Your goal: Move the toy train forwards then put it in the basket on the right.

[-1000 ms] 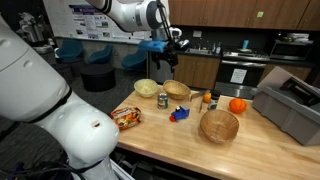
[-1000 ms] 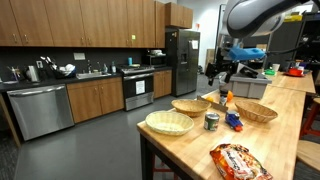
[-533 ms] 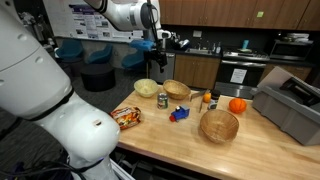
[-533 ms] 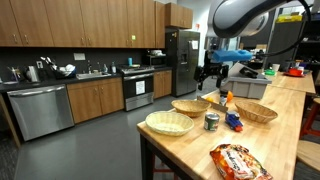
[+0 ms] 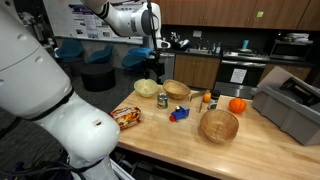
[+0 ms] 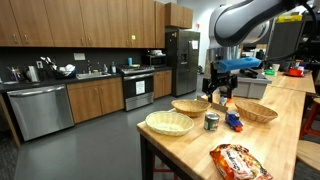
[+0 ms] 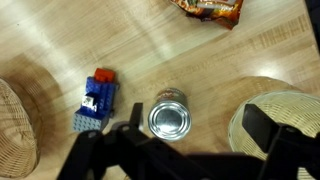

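The tin can (image 5: 162, 101) is under my open gripper, and the toy train is outside the gripper's fingers. Next, I move back and shift over to the blue train (image 5: 180, 113) before I grasp.
The toy train (image 5: 179, 114) (image 6: 233, 121), blue with red bits, lies on the wooden table in both exterior views. In the wrist view the toy train (image 7: 96, 102) lies left of a tin can (image 7: 169, 117). The basket (image 5: 219, 125) (image 6: 255, 111), deep and tan, stands just beyond the train with nothing showing in it. My gripper (image 5: 153, 68) (image 6: 219, 92) (image 7: 195, 135) hangs open well above the table, over the can and apart from the train. Nothing is between its fingers.
Two shallower woven bowls (image 5: 146, 88) (image 5: 177, 90) stand behind the can (image 5: 162, 99). A snack bag (image 5: 126, 116) lies near the front edge. An orange fruit (image 5: 237, 105) and a grey bin (image 5: 290, 105) stand past the basket. A woven rim (image 7: 15, 125) shows at the wrist view's left edge.
The arm has swung sideways and the gripper has come down closer to the table, now over the can. The jaws stay open. Nothing on the table has moved.
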Tool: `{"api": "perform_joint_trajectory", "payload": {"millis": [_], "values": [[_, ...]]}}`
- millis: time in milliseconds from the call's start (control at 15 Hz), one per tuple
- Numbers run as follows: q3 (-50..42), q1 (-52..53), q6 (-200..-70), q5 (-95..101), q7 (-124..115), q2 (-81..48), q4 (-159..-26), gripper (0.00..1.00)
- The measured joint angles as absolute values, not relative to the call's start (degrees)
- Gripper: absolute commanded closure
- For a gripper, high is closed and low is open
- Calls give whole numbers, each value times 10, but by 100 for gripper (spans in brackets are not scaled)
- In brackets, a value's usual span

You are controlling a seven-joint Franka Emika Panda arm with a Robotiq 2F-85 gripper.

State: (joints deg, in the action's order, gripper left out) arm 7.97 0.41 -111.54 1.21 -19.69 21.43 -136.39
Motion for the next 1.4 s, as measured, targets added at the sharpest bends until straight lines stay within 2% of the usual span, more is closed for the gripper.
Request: {"api": "perform_joint_trajectory", "payload": {"millis": [667, 1400], "values": [[41, -13, -1152, -26, -213, 273, -1421, 0], [1, -70, -1213, -20, -194, 273, -1469, 0]]}}
